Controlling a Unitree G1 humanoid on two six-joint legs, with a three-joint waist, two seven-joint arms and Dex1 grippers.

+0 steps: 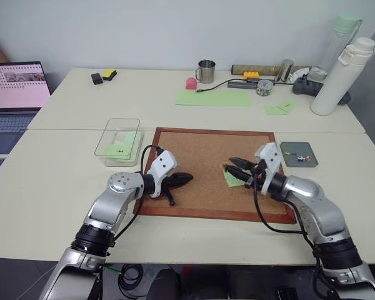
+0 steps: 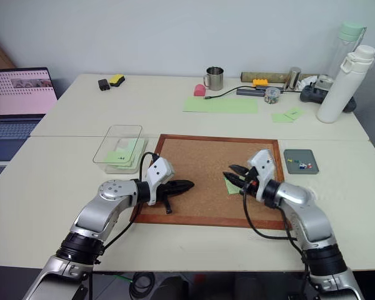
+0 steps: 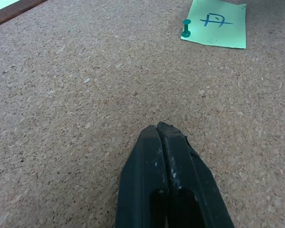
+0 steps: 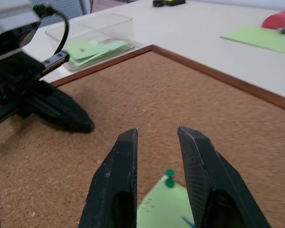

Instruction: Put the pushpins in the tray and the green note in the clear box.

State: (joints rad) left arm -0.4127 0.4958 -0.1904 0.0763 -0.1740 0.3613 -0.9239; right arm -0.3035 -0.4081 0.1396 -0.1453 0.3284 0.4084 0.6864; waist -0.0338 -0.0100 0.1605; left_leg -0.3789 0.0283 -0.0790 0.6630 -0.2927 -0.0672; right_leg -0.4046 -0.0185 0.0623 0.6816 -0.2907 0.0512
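Note:
The green pushpin (image 4: 169, 178) goes through one corner of the green note (image 1: 234, 179), so the note will come off the cork board together with the pushpin when the robot lifts.
The green note (image 1: 232, 179) lies on the right part of the cork board (image 1: 197, 153), with a green pushpin (image 3: 185, 28) stuck in one corner. My right gripper (image 4: 156, 135) hovers open just over that pin and note, nothing between its fingers. My left gripper (image 1: 190, 178) is shut and empty, resting low over the board's left part and pointing toward the note. The dark-grey tray (image 1: 289, 160) sits right of the board with a few pushpins (image 1: 300, 157) in it. The clear box (image 1: 104, 142) stands left of the board and holds green notes.
A laptop (image 1: 15, 87) is at the far left. Along the back of the table are a metal mug (image 1: 205, 71), a large pale-green sheet (image 1: 212, 97), small green notes (image 1: 281, 107), a white bottle (image 1: 337, 78) and a black cable.

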